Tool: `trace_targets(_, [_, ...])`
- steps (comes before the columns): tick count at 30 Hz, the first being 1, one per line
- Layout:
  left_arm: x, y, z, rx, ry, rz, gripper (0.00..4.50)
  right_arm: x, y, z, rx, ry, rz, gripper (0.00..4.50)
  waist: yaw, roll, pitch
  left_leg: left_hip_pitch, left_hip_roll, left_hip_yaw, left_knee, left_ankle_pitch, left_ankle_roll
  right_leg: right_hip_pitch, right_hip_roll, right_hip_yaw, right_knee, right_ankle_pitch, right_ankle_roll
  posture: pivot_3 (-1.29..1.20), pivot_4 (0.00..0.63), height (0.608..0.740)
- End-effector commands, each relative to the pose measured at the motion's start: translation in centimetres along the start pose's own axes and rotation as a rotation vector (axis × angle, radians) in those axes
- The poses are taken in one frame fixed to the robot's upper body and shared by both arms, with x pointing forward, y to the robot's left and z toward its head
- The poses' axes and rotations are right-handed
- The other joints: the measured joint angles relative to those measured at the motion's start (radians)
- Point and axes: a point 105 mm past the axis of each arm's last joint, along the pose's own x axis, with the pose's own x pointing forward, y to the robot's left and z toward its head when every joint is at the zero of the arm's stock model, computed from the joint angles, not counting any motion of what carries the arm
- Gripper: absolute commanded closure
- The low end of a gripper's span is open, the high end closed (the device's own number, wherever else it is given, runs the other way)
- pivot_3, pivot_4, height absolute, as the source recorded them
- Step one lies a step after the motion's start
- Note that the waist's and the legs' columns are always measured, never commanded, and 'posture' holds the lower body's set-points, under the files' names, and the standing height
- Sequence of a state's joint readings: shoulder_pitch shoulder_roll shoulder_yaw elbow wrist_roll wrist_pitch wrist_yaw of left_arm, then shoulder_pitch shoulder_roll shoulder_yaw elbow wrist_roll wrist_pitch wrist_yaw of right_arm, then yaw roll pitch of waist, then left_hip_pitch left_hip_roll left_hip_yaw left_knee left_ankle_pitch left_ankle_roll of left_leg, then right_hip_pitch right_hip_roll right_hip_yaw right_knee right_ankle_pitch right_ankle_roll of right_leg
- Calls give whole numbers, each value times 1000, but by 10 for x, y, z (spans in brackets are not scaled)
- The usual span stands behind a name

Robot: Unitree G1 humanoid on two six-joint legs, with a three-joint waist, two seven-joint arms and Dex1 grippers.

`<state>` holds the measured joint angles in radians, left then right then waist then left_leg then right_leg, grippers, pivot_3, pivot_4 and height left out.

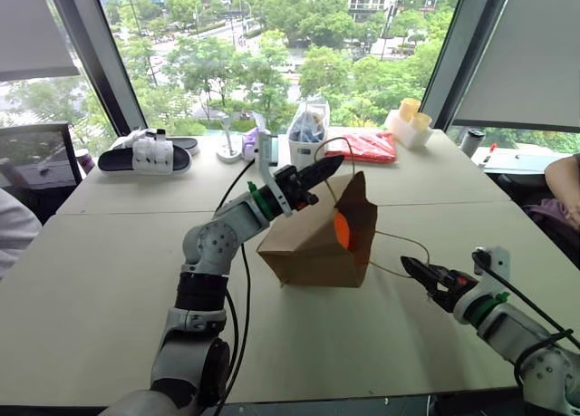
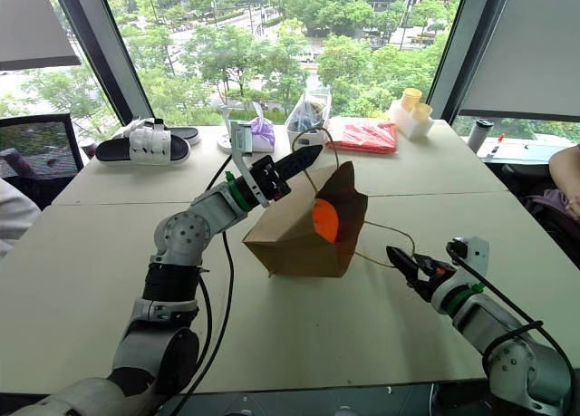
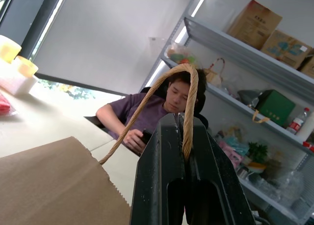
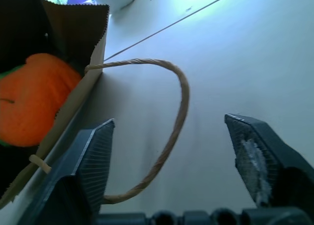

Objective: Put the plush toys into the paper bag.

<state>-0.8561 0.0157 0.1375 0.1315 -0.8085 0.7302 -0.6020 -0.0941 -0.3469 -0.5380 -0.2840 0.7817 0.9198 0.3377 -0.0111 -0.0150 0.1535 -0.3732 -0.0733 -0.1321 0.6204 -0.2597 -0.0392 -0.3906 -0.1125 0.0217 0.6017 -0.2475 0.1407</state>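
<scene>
My gripper will make the orange plush toy (image 1: 341,228) sink deeper when it lifts the paper bag upright, because open space (image 4: 61,34) shows around the toy in the paper bag's tipped opening.
The brown paper bag (image 1: 308,244) lies tipped on the table's middle, its mouth facing right. An orange plush toy (image 1: 342,227) sits just inside the mouth, and the right wrist view shows that orange plush toy (image 4: 29,100) with slivers of green beside it. My left gripper (image 1: 331,167) is raised over the bag, shut on one cord handle (image 3: 189,87) that loops above its fingers. The other handle (image 4: 171,127) is slack. My right gripper (image 1: 410,267) is low to the right of the bag, open, with the other handle between its fingers.
At the table's far side stand black-and-white sandals (image 1: 145,155), a purple pouch (image 2: 263,130), a clear plastic bag (image 1: 308,126), a red flat packet (image 1: 367,146) and yellow cups (image 1: 410,112). A person (image 1: 566,194) sits at the right edge. Shelves (image 3: 255,53) stand behind.
</scene>
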Motion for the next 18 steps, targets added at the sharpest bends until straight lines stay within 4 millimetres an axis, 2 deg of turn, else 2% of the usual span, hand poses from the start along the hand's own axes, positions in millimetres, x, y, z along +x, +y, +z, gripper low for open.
trace_targets(1, [3,-8,9,32,-21,-27,4500,-1,18,20,7,-99,66,2394,0,0,0,0,0,0,0,0,0,0,0,0,0,0,0,0,150,740])
trace_targets(3, [2,-7,9,34,-17,-23,4500,-2,20,22,6,-103,82,3528,0,0,0,0,0,0,0,0,0,0,0,0,0,0,0,0,150,740])
trace_targets(5, [2,-7,8,35,-14,-22,4500,-4,23,24,0,-101,100,4440,1,0,0,0,0,0,0,0,0,0,0,0,0,0,0,0,150,740])
trace_targets(7, [1,-8,7,70,4,-37,4500,-6,33,30,-6,-119,154,4440,1,0,0,0,0,0,0,0,0,0,0,0,0,0,0,0,150,740])
trace_targets(12, [0,-15,19,124,7,-78,4500,-23,74,76,25,-252,369,4440,-1,0,0,0,0,0,0,0,0,0,0,0,0,0,0,0,150,740])
trace_targets(15, [0,-18,31,148,-5,-106,4500,-37,107,109,13,-329,524,4440,0,0,0,-1,0,-1,0,0,0,0,0,-1,0,0,0,0,150,740])
trace_targets(18, [-5,-7,33,208,27,-73,4500,-47,130,121,-41,-329,610,4440,2,0,0,-1,0,-1,-1,0,0,0,0,-1,-1,0,0,0,150,740])
